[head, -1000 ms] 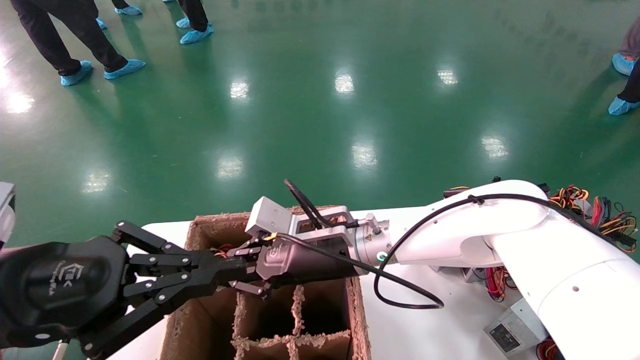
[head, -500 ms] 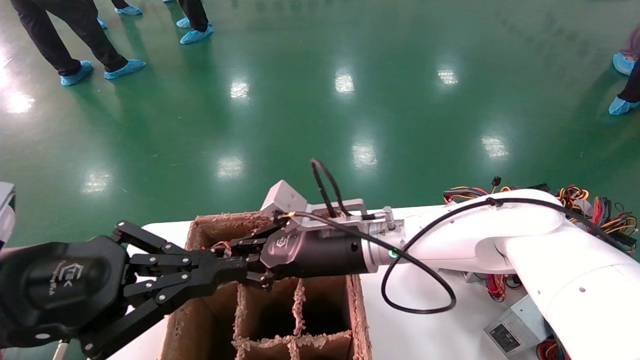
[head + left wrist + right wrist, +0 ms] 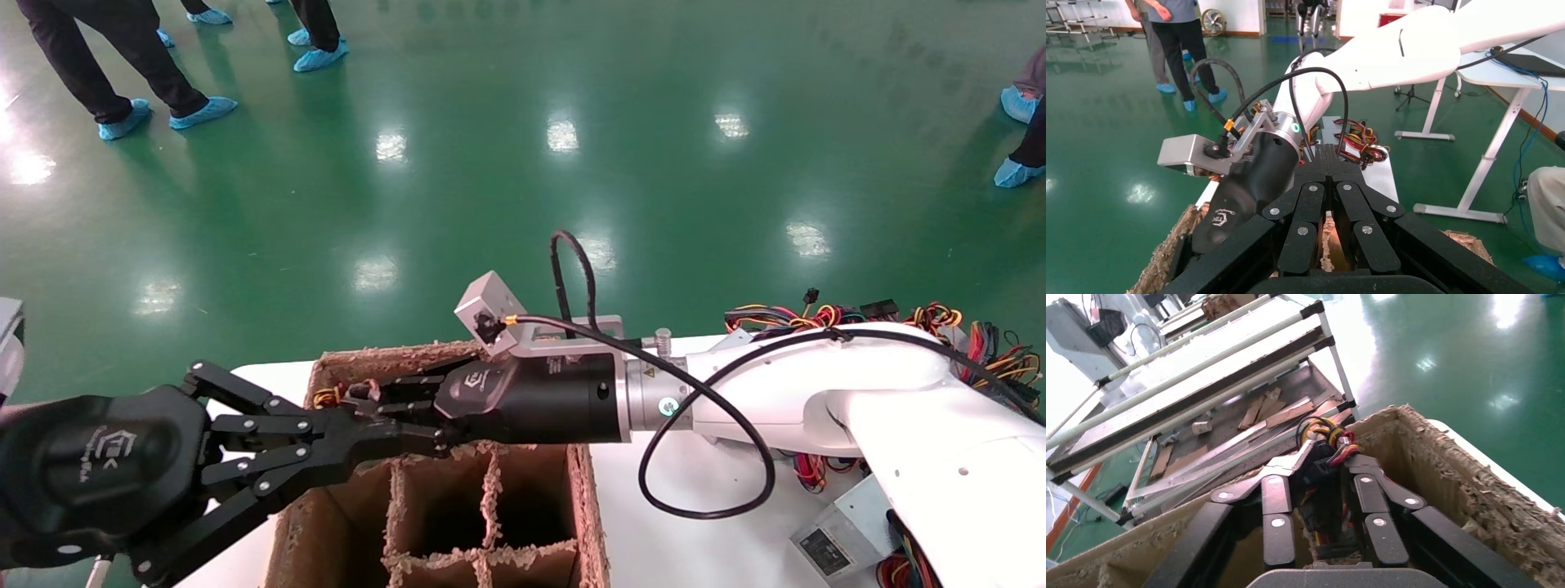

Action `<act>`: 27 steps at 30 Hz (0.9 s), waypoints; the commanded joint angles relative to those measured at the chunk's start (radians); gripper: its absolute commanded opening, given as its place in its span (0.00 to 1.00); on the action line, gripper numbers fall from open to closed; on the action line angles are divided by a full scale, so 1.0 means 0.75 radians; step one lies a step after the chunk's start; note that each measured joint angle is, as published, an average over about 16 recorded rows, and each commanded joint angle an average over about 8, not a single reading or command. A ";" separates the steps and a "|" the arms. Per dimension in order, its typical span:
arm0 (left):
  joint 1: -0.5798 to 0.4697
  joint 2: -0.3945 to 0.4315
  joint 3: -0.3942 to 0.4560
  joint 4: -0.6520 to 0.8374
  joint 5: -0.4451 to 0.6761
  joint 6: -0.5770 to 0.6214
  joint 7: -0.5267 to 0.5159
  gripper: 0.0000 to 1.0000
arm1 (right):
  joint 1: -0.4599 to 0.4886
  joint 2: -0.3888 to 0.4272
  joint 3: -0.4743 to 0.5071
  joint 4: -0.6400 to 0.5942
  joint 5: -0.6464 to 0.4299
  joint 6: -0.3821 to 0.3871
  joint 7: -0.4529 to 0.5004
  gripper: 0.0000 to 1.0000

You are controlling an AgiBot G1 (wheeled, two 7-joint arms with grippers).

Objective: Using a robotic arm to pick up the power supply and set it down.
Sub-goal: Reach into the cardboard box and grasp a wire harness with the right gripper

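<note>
I should open my right gripper and close it deeper around the black connectors (image 3: 1319, 468) before I lift the power supply, because the gripper pinches the wire bundle (image 3: 1331, 433) only with the ends of its fingers.
My right arm (image 3: 817, 392) reaches left over the cardboard box (image 3: 590, 523), with its gripper (image 3: 359, 394) tips up at the rim of the far-left compartment. In the right wrist view the right gripper (image 3: 1329, 454) pinches a red, yellow and orange wire bundle (image 3: 1330, 436) at its tips. Black plugs of the bundle show between the fingers, and no part of a power supply (image 3: 1288, 464) shows beside them. In the head view the wires (image 3: 327, 398) show just past the fingertips. My left gripper (image 3: 429, 441) is shut and empty, held level just in front of the right one; it appears again as the left gripper (image 3: 1327, 153).
The box has pulp dividers (image 3: 489, 490) forming several compartments on a white table (image 3: 695, 543). Look-alike grey units (image 3: 842, 535) and tangled wire bundles (image 3: 940, 317) lie at the right behind the arm. People in blue shoe covers (image 3: 204, 110) stand on the green floor.
The right wrist has risen and rolled, its grey camera climbing higher above the box. The gripper tips and the wires have shifted up and left. The left gripper has not moved.
</note>
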 commanded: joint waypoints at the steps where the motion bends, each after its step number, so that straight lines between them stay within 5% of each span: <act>1: 0.000 0.000 0.000 0.000 0.000 0.000 0.000 0.00 | 0.001 -0.001 -0.006 -0.012 -0.005 -0.005 -0.004 0.00; 7: 0.000 0.000 0.000 0.000 0.000 0.000 0.000 0.00 | 0.000 -0.014 -0.058 0.020 -0.062 0.036 -0.039 0.04; 15: 0.000 0.000 0.000 0.000 0.000 0.000 0.000 0.00 | 0.006 -0.010 -0.081 0.074 -0.055 0.066 -0.034 0.96; 27: 0.000 0.000 0.000 0.000 0.000 0.000 0.000 0.00 | 0.025 -0.010 -0.112 0.095 -0.039 0.064 -0.013 1.00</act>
